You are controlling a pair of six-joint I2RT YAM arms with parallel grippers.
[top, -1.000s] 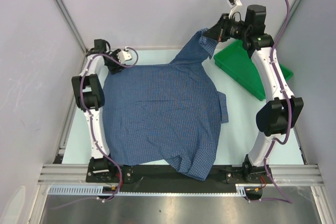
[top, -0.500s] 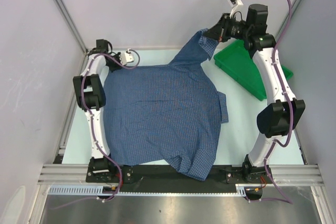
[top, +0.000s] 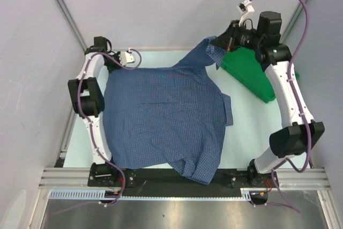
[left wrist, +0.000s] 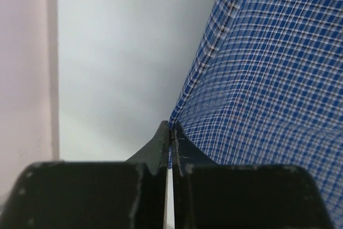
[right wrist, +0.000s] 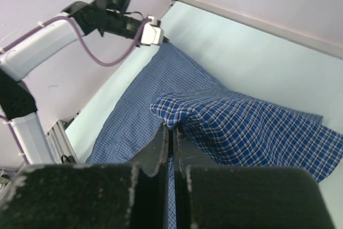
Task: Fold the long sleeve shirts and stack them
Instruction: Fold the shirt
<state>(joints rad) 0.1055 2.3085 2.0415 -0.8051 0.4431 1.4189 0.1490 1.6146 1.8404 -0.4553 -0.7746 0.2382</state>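
The shirt's body (top: 126, 97) is lying flat and my left gripper is pinching the shirt's far corner (top: 113, 73), so I keep folding the corner nearer until it lies on the shirt's body.
One long sleeve shirt (top: 166, 116), blue with a fine white check, lies spread over the pale table. My left gripper (top: 111, 67) sits at its far left corner. In the left wrist view its jaws (left wrist: 170, 128) are shut on the shirt's edge (left wrist: 268, 79). My right gripper (top: 220, 43) is at the far right and holds that corner raised off the table. Seen from the right wrist, the gripper (right wrist: 171, 128) is shut on a fold of the shirt (right wrist: 252, 122), with cloth draping down to the right.
A green plastic tray (top: 249, 73) sits at the far right, just under and beside the right gripper. Walls (top: 32, 52) close in the left, back and right sides. The shirt's near hem (top: 201, 175) hangs over the table's front edge by the arm bases.
My left gripper has closed on the shirt's far left corner. The right arm has shifted right and drawn back a little, carrying its raised corner of the shirt with it.
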